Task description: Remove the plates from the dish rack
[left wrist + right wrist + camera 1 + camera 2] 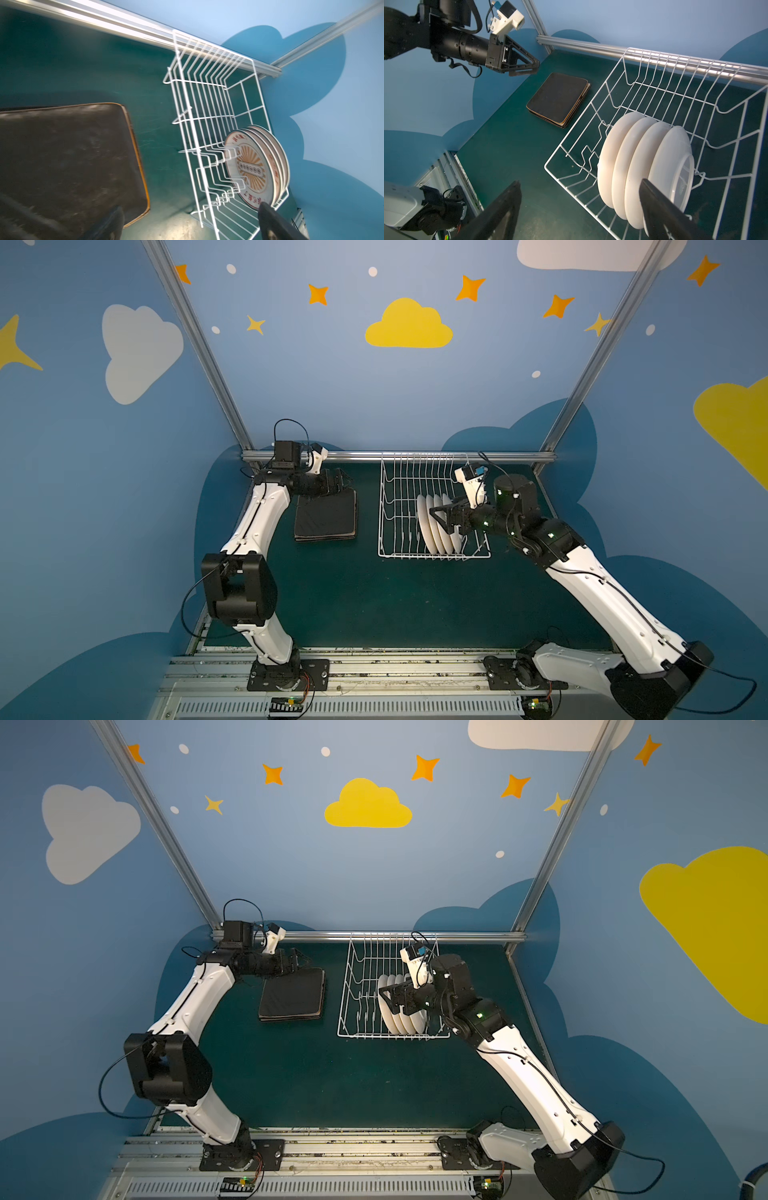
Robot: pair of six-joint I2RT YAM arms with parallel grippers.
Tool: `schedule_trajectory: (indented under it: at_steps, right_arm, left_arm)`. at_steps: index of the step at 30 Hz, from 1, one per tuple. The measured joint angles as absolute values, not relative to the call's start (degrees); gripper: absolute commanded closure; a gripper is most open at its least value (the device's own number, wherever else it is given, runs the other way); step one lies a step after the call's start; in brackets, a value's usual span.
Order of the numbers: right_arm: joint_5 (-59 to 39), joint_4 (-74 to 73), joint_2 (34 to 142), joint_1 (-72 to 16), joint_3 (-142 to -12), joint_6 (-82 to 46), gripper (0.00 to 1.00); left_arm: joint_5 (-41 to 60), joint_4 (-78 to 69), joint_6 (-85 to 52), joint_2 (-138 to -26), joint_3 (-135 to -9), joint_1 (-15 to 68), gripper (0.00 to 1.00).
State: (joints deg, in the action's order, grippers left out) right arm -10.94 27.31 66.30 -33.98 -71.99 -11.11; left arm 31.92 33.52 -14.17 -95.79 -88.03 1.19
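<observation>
My left gripper should next move toward the plate's rim [423,513] until the fingers are on both sides of it, because the outer round plate stands on edge next to the dish rack's empty pegs [401,521].
Several round white plates [436,543] [399,1023] stand on edge in the near right part of the white wire dish rack [399,489] [361,986]. Their orange printed faces [249,166] show in the left wrist view, their plain backs [633,162] in the right wrist view. A stack of black-backed square plates [326,516] [293,996] [68,158] [558,99] lies face down on the mat, left of the rack. My left gripper [345,484] [301,961] [190,207] hovers open and empty at the stack's far edge. My right gripper [436,517] [388,997] [580,184] is open just above the round plates, holding nothing.
The dark green mat [357,597] spreads toward the front. A metal rail [357,455] runs along the back behind the rack, and angled posts rise from both back corners. The rack's far half [654,87] holds only bare tines.
</observation>
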Motion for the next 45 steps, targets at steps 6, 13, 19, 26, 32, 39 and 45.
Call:
schedule_trajectory:
  at_steps: [6, 13, 19, 26, 32, 39, 45]
  right_arm:
    - [-7.5, 26.4, 60.6, -34.0, -67.3, -12.7, 0.11]
    - [-2.2, 25.6, 56.4, -34.0, -63.1, -13.4, 0.12]
    - [2.3, 26.9, 56.1, -33.8, -62.2, -14.6, 0.12]
    - [7.1, 28.7, 56.1, -32.8, -60.7, -16.8, 0.12]
    - [7.4, 29.0, 56.1, -31.7, -59.1, -18.3, 0.12]
    - [5.9, 29.9, 56.6, -30.2, -59.1, -19.2, 0.12]
    - [3.4, 29.8, 56.6, -28.8, -59.1, -20.3, 0.12]
  left_arm:
    - [27.9, 22.8, -19.2, -86.5, -76.3, 6.8, 0.00]
    - [23.6, 12.9, -19.3, -77.6, -66.3, 15.3, 0.00]
    - [20.2, 9.6, -19.2, -75.8, -63.1, 21.9, 0.02]
    - [14.4, 10.4, -21.5, -77.4, -64.0, 30.8, 0.04]
    - [11.4, 13.9, -24.0, -82.9, -70.1, 35.5, 0.13]
    - [9.6, 19.8, -25.3, -90.2, -78.3, 37.1, 0.31]
    - [9.8, 23.4, -27.9, -96.4, -83.1, 37.0, 0.34]
